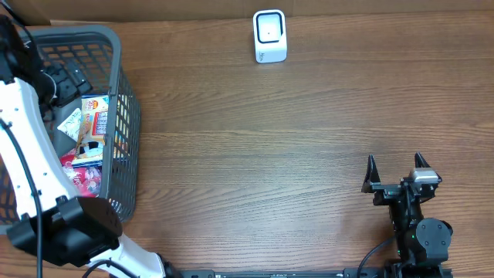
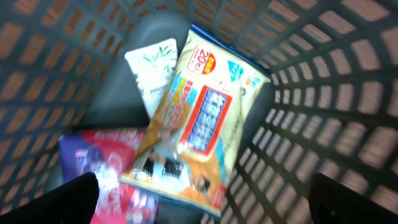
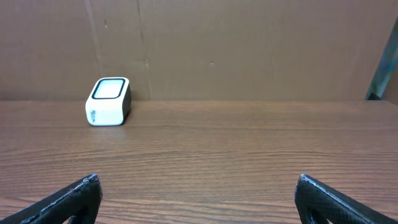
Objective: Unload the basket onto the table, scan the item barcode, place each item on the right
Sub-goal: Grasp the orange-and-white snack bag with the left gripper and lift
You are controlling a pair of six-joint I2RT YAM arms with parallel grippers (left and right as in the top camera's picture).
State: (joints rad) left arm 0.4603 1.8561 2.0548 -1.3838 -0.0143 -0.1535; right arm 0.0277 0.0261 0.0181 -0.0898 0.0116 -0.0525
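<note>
My open fingers have the narrow width of the wipes pack [image 2: 196, 118] between them, and the pack is lying on top. My left gripper should keep going down and close on the red-edged label [image 2: 207, 121].
A grey mesh basket [image 1: 127, 116] at the table's left holds several packets. The largest is an orange-and-blue wipes pack [image 2: 199, 118], also seen from overhead as the wipes pack [image 1: 94, 123]. A white pouch [image 2: 152, 68] lies to its left and a red-pink packet [image 2: 106, 168] in front of it. My left gripper [image 2: 202, 199] hovers open above these items inside the basket, touching none. The white barcode scanner [image 1: 270, 35] stands at the table's far edge; the right wrist view shows the scanner [image 3: 107, 101] too. My right gripper [image 1: 395, 164] rests open and empty near the front right.
The basket's mesh walls [image 2: 323, 99] close in around the left gripper on all sides. The left arm [image 1: 23, 147] reaches over the basket. A brown cardboard wall [image 3: 249, 43] rises behind the table.
</note>
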